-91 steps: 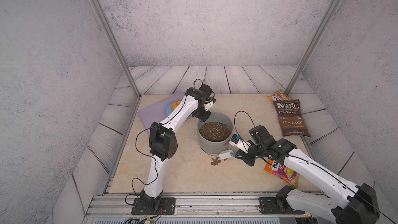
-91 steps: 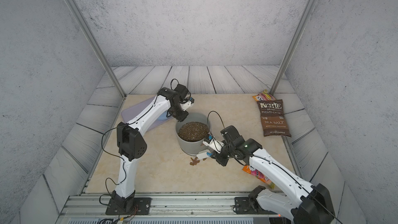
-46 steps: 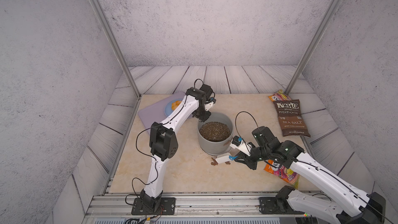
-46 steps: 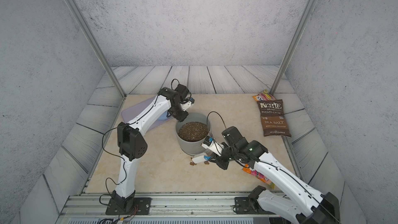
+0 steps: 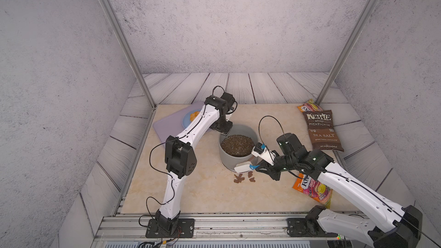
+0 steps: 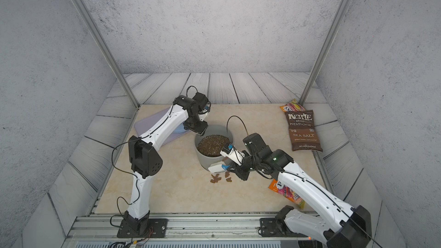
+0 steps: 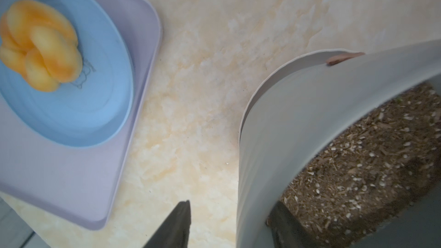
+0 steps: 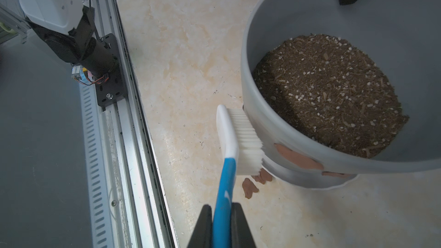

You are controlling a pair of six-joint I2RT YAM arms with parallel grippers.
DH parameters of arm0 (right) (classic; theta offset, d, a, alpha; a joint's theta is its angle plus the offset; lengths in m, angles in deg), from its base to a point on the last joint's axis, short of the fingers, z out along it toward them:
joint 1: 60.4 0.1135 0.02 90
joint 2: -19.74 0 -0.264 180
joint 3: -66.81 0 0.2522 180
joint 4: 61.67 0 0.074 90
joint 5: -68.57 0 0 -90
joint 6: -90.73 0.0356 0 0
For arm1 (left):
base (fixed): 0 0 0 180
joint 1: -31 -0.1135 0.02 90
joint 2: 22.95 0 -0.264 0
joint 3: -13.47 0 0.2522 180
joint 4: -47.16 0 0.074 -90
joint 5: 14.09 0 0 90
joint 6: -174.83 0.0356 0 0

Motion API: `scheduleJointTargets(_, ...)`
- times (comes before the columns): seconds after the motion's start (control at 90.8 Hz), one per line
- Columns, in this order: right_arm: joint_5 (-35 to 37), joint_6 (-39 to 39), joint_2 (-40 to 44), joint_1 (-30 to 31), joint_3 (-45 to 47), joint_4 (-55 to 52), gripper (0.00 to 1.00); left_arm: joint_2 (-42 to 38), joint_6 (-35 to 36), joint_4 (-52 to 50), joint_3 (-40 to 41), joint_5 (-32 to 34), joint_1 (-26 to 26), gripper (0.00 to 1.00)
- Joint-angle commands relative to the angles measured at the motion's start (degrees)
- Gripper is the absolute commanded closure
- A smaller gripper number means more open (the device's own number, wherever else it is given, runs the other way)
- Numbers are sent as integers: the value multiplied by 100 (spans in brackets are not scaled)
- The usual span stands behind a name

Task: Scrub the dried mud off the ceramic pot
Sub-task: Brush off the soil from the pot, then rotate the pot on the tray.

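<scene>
The dried mud [image 8: 297,157] is on the pot's side next to the bristles, so my left gripper should grab the pot's rim nearer the brush [image 5: 221,148] and turn the pot.
The grey ceramic pot [image 5: 228,159] [image 6: 202,159] [image 8: 310,8] holds dark speckled soil and stands mid-table on its pale saucer. My left gripper [image 5: 222,128] [image 6: 198,128] [image 7: 232,223] is open at the back of the rim [image 7: 298,115], one finger outside the wall and one over the soil. My right gripper [image 5: 260,167] [image 6: 232,168] [image 8: 222,213] is shut on the blue handle of a white-headed brush [image 8: 229,134] [image 5: 242,166]. The bristles press against the pot's front wall. Dried mud [image 8: 298,157] sticks to that wall beside the bristles. Loose mud clumps [image 5: 241,177] [image 6: 218,178] [image 8: 249,187] lie on the table below.
A lilac tray [image 5: 167,127] [image 7: 71,187] behind the left arm carries a blue plate [image 7: 95,115] with a golden bread roll [image 7: 40,44]. A brown chip bag [image 5: 322,130] lies at the right edge. A bright candy bag [image 5: 312,188] lies under the right arm. A metal rail [image 8: 119,139] runs along the front.
My left gripper has opened and let go of the pot's rim. The brush head has shifted a little left along the pot's front wall, and more mud lies on the table.
</scene>
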Motion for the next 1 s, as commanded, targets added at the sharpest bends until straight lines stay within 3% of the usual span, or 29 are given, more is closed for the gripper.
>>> scheduleJointTargets(0.0, 36, 61, 146, 10, 69, 232, 100, -302, -1182, -547, -244, -115, -25, 39)
scheduleJointTargets(0.187, 59, 210, 233, 10, 297, 559, 100, -665, -2956, -694, 177, 160, 125, 40)
scheduleJointTargets(0.572, -163, 248, 286, 6, 475, 850, 100, -1351, -6268, -782, 1182, -157, 734, 42)
scheduleJointTargets(0.837, -219, 202, 274, 8, 566, 1027, 100, -1645, -7213, -243, 2271, -763, 922, 48)
scheduleJointTargets(0.991, -285, 314, 324, 4, 582, 1109, 100, -1456, -7370, -76, 2323, -1017, 1001, 60)
